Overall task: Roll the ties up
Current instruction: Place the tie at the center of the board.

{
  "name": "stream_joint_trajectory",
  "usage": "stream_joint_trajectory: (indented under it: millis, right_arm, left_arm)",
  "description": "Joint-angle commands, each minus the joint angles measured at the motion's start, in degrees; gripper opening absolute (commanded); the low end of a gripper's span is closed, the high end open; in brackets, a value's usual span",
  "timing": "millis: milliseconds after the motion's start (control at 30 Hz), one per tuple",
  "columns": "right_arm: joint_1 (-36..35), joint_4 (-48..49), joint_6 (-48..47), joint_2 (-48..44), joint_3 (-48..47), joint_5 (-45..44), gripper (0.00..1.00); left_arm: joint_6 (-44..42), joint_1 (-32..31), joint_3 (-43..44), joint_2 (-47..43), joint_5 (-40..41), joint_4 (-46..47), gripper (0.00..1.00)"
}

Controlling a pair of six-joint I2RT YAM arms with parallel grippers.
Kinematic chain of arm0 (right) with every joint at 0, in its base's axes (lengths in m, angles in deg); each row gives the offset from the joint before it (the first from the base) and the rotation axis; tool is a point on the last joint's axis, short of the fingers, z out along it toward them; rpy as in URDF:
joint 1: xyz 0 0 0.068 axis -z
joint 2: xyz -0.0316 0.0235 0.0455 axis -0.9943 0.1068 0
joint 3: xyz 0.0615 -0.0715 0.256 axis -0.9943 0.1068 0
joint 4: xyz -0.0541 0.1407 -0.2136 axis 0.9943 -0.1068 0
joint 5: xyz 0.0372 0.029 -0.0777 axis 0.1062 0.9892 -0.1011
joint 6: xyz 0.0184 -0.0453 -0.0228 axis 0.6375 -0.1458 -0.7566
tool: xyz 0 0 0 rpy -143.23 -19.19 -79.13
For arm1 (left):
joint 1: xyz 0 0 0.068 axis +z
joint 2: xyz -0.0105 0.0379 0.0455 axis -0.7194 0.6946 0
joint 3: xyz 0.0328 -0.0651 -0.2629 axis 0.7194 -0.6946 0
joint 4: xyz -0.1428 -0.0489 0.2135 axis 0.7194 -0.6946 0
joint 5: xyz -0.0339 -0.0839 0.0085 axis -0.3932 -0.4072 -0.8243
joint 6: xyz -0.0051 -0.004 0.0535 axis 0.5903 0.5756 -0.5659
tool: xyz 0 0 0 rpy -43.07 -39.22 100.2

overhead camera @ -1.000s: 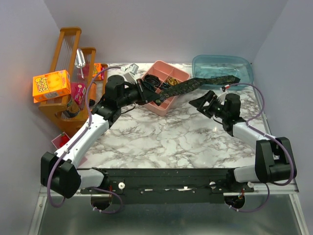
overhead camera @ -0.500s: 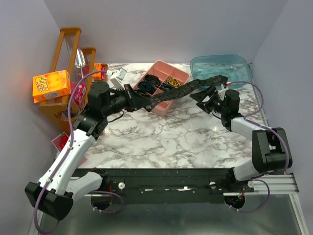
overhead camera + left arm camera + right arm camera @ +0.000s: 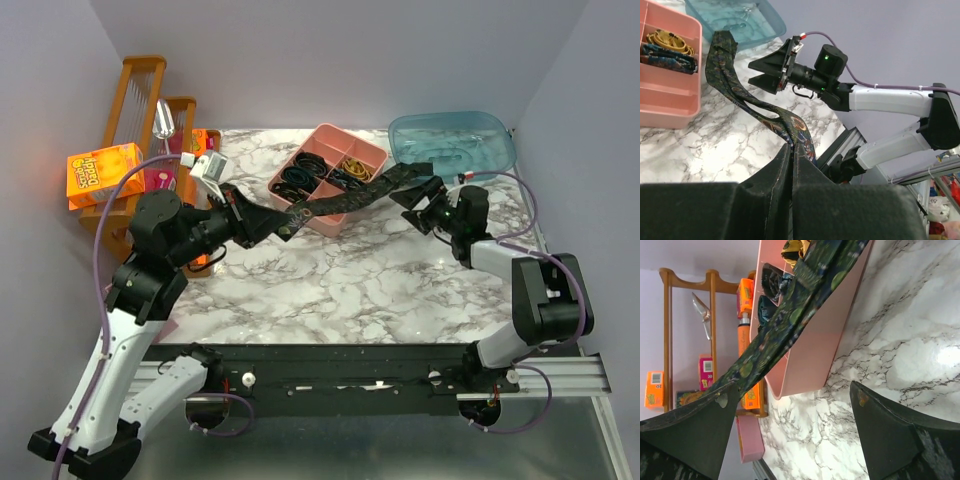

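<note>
The thin, limp tie has soft waves (image 3: 375,188) along it, so the tie (image 3: 325,206) will settle into a flat, straight strip when the robot lowers and smooths it.
One dark, speckled tie (image 3: 350,196) hangs stretched in the air over the pink tray (image 3: 330,225). Its far end reaches toward the blue tub (image 3: 452,140). My left gripper (image 3: 284,224) is shut on its near end. In the left wrist view the tie (image 3: 740,95) runs out from between the closed fingers of that gripper (image 3: 791,146). My right gripper (image 3: 420,198) stands open just in front of the tie's far end. In the right wrist view the tie (image 3: 790,322) crosses above the left fingertip (image 3: 715,400), and nothing is between the fingers of the right gripper (image 3: 792,402).
The pink tray's compartments hold black and yellow band loops (image 3: 345,170). A wooden rack (image 3: 140,110) with an orange box (image 3: 105,172) stands at the left, and a pink box (image 3: 124,289) lies below it. The tub sits at the back right corner.
My left arm has drawn back to the left with the tie in its grip, pulling it out of the tub and across the tray. The right gripper has edged closer to the tie's far end, still open.
</note>
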Motion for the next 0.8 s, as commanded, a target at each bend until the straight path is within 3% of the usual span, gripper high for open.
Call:
stream_joint_trajectory:
  millis: [0, 67, 300, 567, 733, 767]
  right_arm:
    - [0.25, 1.98, 0.28, 3.39, -1.48, -2.54, 1.00]
    - [0.33, 2.77, 1.06, 6.46, -2.36, -2.72, 0.99]
    - [0.33, 18.84, 10.73, 15.78, -3.86, -3.68, 0.93]
    - [-0.02, 12.90, 9.25, 20.88, -13.95, -5.53, 0.89]
    - [-0.54, 4.80, 8.45, 26.86, -22.14, -3.43, 0.75]
    - [-0.63, 4.80, 7.93, 27.48, -22.40, -3.25, 0.68]
  left_arm:
    - [-1.64, 0.35, 1.13, -3.27, -1.48, -2.60, 0.07]
    - [-1.11, 0.35, 0.78, -3.89, -1.83, -2.60, 0.06]
    - [0.30, 0.35, -0.19, -6.17, -3.50, -1.20, 0.06]
    - [1.26, 0.35, 0.08, -6.62, -5.78, 0.64, 0.06]
    - [2.15, 0.35, -0.63, -6.88, -7.11, 2.50, 0.06]
    - [2.05, 0.35, -0.54, -6.88, -7.19, 2.23, 0.06]
